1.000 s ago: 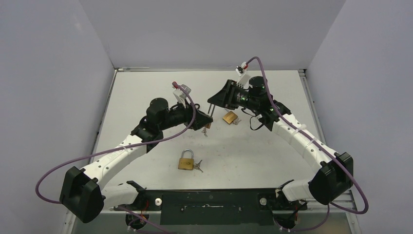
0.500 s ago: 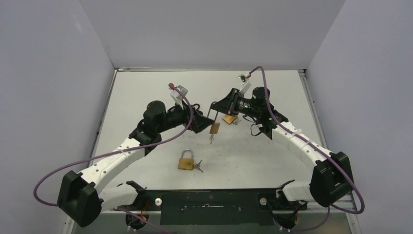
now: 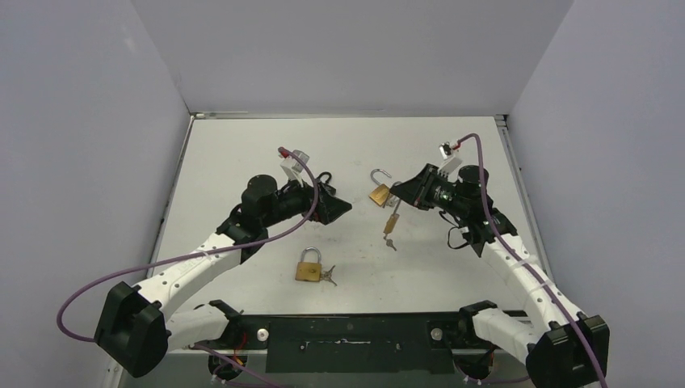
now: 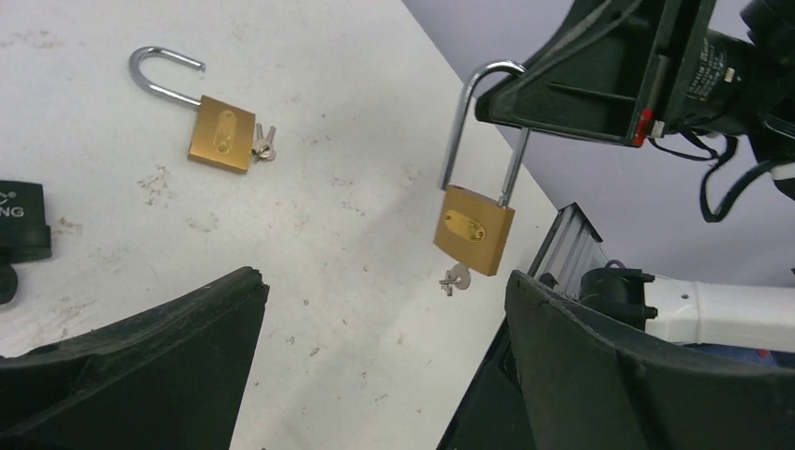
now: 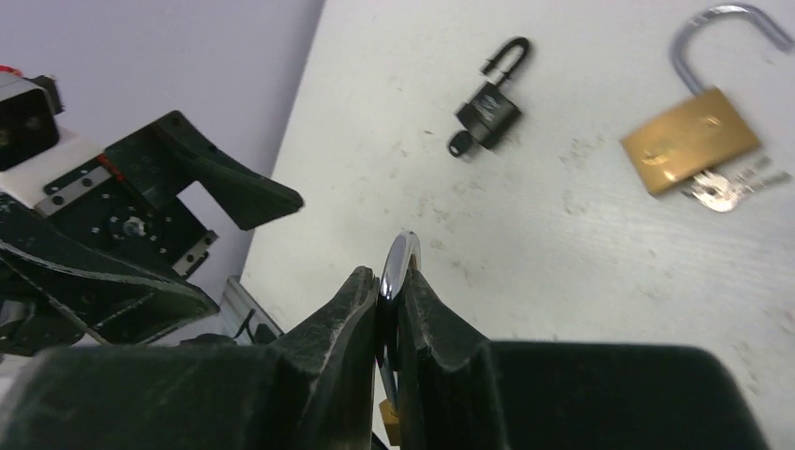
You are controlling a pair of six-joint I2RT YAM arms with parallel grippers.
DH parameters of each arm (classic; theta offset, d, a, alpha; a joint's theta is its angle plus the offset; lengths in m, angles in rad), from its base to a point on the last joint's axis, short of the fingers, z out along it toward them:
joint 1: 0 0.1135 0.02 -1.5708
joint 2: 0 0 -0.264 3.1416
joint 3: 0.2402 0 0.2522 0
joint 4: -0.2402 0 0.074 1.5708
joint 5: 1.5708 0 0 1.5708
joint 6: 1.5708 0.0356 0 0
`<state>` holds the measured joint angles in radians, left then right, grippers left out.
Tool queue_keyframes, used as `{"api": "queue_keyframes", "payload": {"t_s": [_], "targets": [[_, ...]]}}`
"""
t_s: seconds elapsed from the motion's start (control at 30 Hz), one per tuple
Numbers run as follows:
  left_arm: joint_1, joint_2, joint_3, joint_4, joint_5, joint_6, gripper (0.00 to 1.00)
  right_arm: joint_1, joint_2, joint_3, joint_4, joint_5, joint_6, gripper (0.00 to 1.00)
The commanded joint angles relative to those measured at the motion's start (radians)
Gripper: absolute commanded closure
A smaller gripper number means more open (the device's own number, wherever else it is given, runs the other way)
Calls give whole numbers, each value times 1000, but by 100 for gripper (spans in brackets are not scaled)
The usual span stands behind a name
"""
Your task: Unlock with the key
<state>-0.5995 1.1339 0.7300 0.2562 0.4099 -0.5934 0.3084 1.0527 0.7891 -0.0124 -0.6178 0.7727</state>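
My right gripper should carry the hanging brass padlock next to the empty table area (image 3: pixel 418 234) until the padlock rests there, because the shackle (image 4: pixel 455 141) sticks up high out of it.
My right gripper (image 3: pixel 401 192) (image 5: pixel 389 286) is shut on the chrome shackle (image 4: pixel 483 122) of a brass padlock (image 3: pixel 391 222) (image 4: pixel 474 228). The padlock hangs above the table, and its shackle is pulled open, with one leg out of its body. A small key (image 4: pixel 457 278) (image 3: pixel 389 242) sticks out of the padlock's underside. My left gripper (image 3: pixel 343 206) (image 4: pixel 384 291) stands open and empty to the left of the hanging padlock, apart from it.
A brass padlock with its shackle swung open (image 3: pixel 380 192) (image 4: pixel 220 134) (image 5: pixel 689 141) lies on the table with keys (image 4: pixel 263 142). A black padlock (image 5: pixel 489 108) lies near my left wrist. A closed brass padlock (image 3: pixel 308 267) with keys (image 3: pixel 327 276) lies nearer the front.
My left gripper has opened, let go of the padlock and stayed back. My right arm has carried the hanging padlock to the right, away from the left gripper.
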Motion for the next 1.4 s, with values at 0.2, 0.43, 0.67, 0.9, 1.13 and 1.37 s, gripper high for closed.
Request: {"api": "queue_keyframes", "payload": {"t_s": [0.2,0.43,0.67,0.9,1.13,1.37], "targets": [[-4,-7,-54,-102,-156,-41,5,-205,-144,-83,-404,94,-93,100],[-5,-21,-76,-118,-155,-61,5,-305,-75,-189,-332,15,-67,100],[-6,-41,-78,-160,-181,-66,6,-362,20,-294,18,-28,-80,100],[-4,-27,-67,-155,-182,-76,6,-371,218,-280,273,-84,-62,99],[-4,-3,-49,-158,-190,-75,6,-370,351,-214,270,-59,-79,99],[-3,31,-33,-151,-189,-73,6,-368,494,-184,394,-98,-65,92]]}}
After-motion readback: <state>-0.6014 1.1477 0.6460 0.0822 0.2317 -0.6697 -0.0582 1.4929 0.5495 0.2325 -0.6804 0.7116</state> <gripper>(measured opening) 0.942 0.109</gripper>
